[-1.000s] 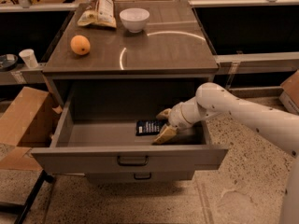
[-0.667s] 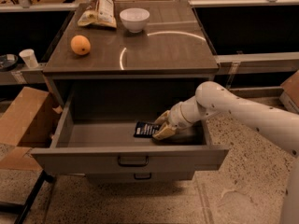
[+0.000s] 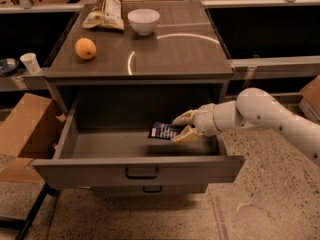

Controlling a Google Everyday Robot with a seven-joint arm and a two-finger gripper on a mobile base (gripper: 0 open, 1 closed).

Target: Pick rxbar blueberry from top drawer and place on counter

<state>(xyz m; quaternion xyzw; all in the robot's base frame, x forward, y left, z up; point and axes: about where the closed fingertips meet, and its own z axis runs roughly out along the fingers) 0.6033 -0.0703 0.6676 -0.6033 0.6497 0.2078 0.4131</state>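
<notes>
The rxbar blueberry gripped (image 3: 161,131) by its end can keep going up with my gripper to be released there, as the counter (image 3: 157,43) in front of the white bowl is clear.
The top drawer (image 3: 100,145) stands pulled out, grey, with a dark bar handle on its front. My gripper (image 3: 181,128) reaches in from the right and is shut on the right end of the rxbar blueberry (image 3: 162,131), a small dark navy wrapper with white lettering. The bar is lifted off the drawer floor and sticks out to the left of the fingers (image 3: 186,135). The counter (image 3: 165,54) is the glossy grey-brown top of the cabinet, above the drawer.
On the counter stand an orange (image 3: 85,48) at the left, a white bowl (image 3: 143,21) and a tan snack bag (image 3: 106,9) at the back. A lower drawer (image 3: 150,189) shows beneath. A cardboard box (image 3: 25,129) sits left of the cabinet, a cup (image 3: 30,62) on a shelf.
The gripper has risen with the rxbar blueberry, lifting it off the drawer floor.
</notes>
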